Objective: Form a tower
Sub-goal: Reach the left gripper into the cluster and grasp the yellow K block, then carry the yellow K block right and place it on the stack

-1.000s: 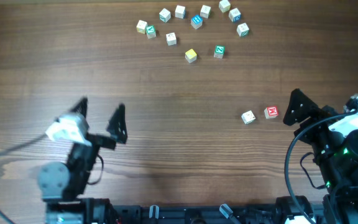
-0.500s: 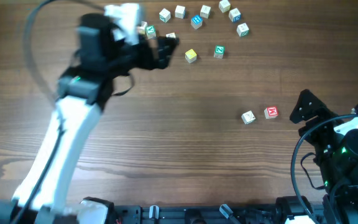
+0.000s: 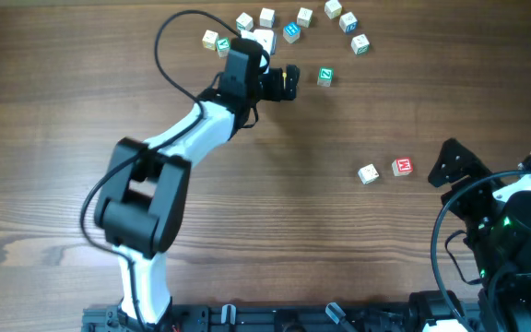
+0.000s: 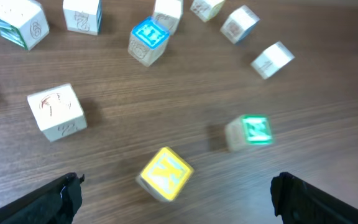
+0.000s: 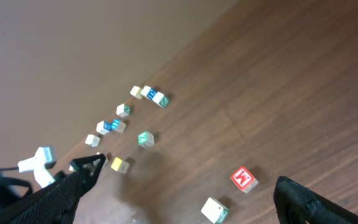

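I can see the yellow cube between my left gripper's open fingers, far from my right gripper, so my left gripper should stack it on the red cube.
No tower is in view; the small wooden letter cubes all lie singly on the table. My left gripper has reached into the far cluster and stands open, low over a yellow cube. That cube sits between the two black fingertips, touching neither. A green-faced cube lies just beyond it to the right. A red-faced cube and a pale cube lie side by side at mid-right. My right gripper is open and empty, just right of the red cube.
Several more loose cubes arc across the far side: a blue-faced one, a plain pale one and teal-faced ones. The left arm stretches diagonally over the table's left-centre. The table is dark wood.
The left arm swung from the near left of the table out to the far cube cluster, ending over the yellow cube. The right gripper barely moved. Both stayed open.
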### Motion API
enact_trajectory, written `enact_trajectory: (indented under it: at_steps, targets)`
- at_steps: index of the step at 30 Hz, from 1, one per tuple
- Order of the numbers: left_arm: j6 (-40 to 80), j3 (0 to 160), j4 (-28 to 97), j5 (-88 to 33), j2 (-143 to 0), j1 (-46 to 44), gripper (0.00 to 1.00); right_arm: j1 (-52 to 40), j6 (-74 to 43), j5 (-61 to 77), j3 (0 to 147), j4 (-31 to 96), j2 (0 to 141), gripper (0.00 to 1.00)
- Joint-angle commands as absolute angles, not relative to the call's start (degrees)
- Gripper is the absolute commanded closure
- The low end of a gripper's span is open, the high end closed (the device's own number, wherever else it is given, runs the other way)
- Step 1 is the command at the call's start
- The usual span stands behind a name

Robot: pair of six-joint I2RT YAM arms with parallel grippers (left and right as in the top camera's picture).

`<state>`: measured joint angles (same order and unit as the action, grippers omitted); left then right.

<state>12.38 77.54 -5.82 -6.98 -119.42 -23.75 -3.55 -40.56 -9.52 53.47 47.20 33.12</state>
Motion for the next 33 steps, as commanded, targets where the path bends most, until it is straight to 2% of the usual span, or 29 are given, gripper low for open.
enact_trajectory:
  at_steps: [1, 10, 11, 12, 13, 14, 16, 22, 25, 28, 33]
  targets:
    - [3.8, 78.1, -10.4, -4.8, -125.1, -24.0, 0.00, -3.6, -40.6, -10.9, 54.2, 47.9, 32.8, 0.01]
    - [1.7, 78.1, -13.3, -5.7, -130.4, -24.3, 0.00, -3.6, -40.7, -10.9, 54.2, 47.7, 32.8, 0.00]
    - [1.7, 78.1, -13.5, -5.7, -130.6, -24.3, 0.02, -3.6, -40.7, -10.9, 54.2, 47.7, 32.8, 0.00]
    - [1.7, 78.1, -13.6, -5.7, -130.6, -24.3, 0.09, -3.6, -40.7, -10.9, 54.2, 47.7, 32.8, 0.00]
    - [1.7, 78.1, -14.2, -5.7, -130.6, -24.3, 0.22, -3.6, -40.7, -10.9, 54.2, 47.7, 32.8, 0.00]
    - [1.7, 78.1, -14.8, -5.7, -130.6, -24.3, 0.30, -3.6, -40.9, -10.9, 54.2, 47.7, 32.8, 0.00]
    - [1.7, 78.1, -15.8, -5.7, -130.6, -24.3, 0.37, -3.6, -42.2, -10.9, 54.2, 47.7, 32.8, 0.00]
    - [1.7, 78.1, -14.3, -5.6, -129.7, -24.2, 0.71, -3.6, -42.1, -10.9, 54.2, 47.7, 32.8, 0.00]
    - [1.7, 78.1, -9.8, -5.6, -127.3, -24.3, 0.78, -3.6, -42.1, -10.9, 54.2, 47.7, 32.8, 0.01]
    - [1.7, 78.1, -3.4, -4.9, -122.8, -24.3, 0.80, -3.6, -42.0, -11.0, 54.2, 47.7, 32.8, 0.00]
    - [2.6, 78.1, 12.8, -5.9, -104.4, -26.2, 0.81, -3.6, -40.7, -15.4, 54.8, 47.7, 32.8, 0.01]
